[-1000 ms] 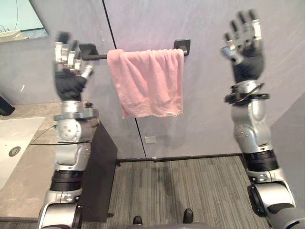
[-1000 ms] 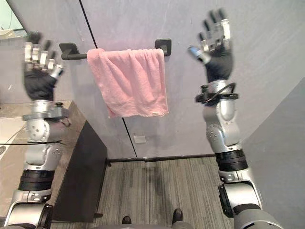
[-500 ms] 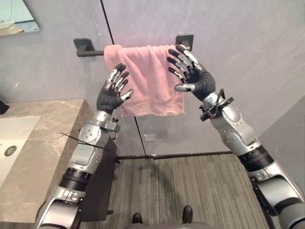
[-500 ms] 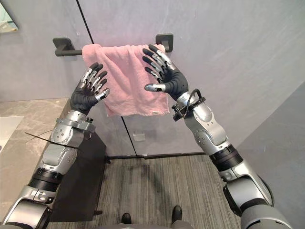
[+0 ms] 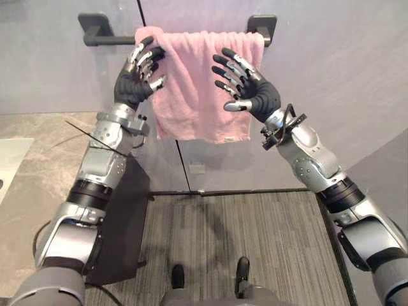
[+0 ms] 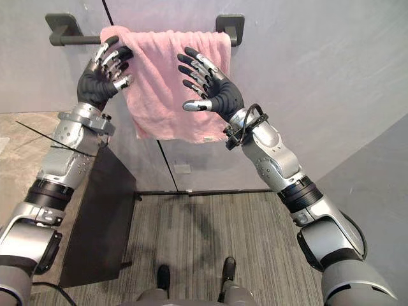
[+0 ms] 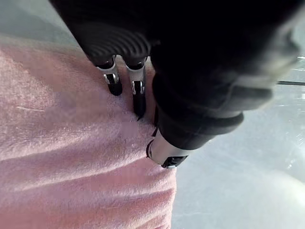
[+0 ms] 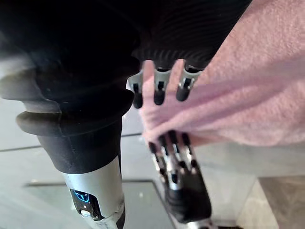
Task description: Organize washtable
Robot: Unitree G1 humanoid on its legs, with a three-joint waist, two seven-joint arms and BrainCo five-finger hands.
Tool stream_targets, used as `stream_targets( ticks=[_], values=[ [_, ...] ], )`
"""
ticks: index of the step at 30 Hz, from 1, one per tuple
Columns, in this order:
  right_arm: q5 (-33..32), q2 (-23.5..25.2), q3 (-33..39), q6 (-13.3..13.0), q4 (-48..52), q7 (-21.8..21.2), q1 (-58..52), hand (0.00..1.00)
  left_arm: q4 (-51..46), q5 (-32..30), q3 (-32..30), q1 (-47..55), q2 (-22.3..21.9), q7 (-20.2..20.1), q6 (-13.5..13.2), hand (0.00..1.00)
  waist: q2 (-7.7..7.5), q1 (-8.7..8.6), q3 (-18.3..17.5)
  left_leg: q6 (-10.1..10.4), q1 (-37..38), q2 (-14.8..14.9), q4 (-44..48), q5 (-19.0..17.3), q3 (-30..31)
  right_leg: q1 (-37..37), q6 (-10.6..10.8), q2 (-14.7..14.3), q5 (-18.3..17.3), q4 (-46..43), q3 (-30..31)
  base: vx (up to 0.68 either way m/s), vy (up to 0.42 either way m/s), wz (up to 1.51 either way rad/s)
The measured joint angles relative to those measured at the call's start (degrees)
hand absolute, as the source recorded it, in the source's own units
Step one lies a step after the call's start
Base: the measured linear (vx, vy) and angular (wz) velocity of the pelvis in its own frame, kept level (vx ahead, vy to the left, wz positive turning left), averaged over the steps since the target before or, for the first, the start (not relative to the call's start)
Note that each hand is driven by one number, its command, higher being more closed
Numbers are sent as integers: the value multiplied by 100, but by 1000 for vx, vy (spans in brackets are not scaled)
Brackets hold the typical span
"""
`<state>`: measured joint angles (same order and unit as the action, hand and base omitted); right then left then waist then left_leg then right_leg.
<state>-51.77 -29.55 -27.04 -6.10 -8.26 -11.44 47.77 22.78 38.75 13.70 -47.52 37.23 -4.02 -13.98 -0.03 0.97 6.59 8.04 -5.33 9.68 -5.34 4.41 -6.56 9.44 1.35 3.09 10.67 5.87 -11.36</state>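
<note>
The pink towel (image 5: 194, 95) is bunched up in ripples (image 5: 220, 38) along the black wall bar. The towel will get wider and smoother when I pull its edge sideways.
A pink towel (image 5: 191, 95) hangs folded over a black wall bar (image 5: 105, 39) on the grey wall. My left hand (image 5: 132, 83) is raised at the towel's upper left edge. It is open, and in the left wrist view its fingers (image 7: 138, 95) rest against the pink cloth (image 7: 71, 167). My right hand (image 5: 255, 99) is held up in front of the towel's right half, open with fingers spread and the palm facing the cloth. Past the right hand's fingertips (image 8: 157, 90) in the right wrist view lie the towel (image 8: 252, 95) and my left hand (image 8: 183, 191).
A stone counter (image 5: 32, 172) with a white basin (image 5: 9, 166) lies at the left, with a dark cabinet side (image 5: 121, 217) beneath it. Striped grey carpet (image 5: 255, 242) covers the floor below the towel.
From high and wide apart, both hands came in before the towel. Since half a second ago the left hand has moved to the towel's upper left edge. The camera has shifted.
</note>
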Motion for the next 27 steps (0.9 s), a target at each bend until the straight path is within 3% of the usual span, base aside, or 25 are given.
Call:
stream_targets(
  ticks=[9,15,24,27],
  values=[
    [3,131,-7,0,-234,9,148,0,220,119,198,-499,145,-337,-171,0,-1,2,254,0,-73,-3,0,34,-37,101,0,-1,32,-7,42,0,0,0],
    [11,222,-7,1,-235,10,290,0,257,107,143,-579,145,-279,-223,0,-3,2,438,6,-16,1,-3,38,-135,101,-2,-5,61,12,118,-17,16,-8],
    [39,196,10,3,-419,3,288,0,382,97,135,-502,161,-237,34,0,1,-17,511,20,33,9,-1,79,-146,54,-12,-11,72,-10,88,18,14,-1],
    [57,170,9,22,-459,-10,212,0,-5,110,137,-204,461,-450,71,0,4,-26,513,19,150,4,0,78,-142,-65,-12,-5,72,-9,59,35,28,4]
  ],
)
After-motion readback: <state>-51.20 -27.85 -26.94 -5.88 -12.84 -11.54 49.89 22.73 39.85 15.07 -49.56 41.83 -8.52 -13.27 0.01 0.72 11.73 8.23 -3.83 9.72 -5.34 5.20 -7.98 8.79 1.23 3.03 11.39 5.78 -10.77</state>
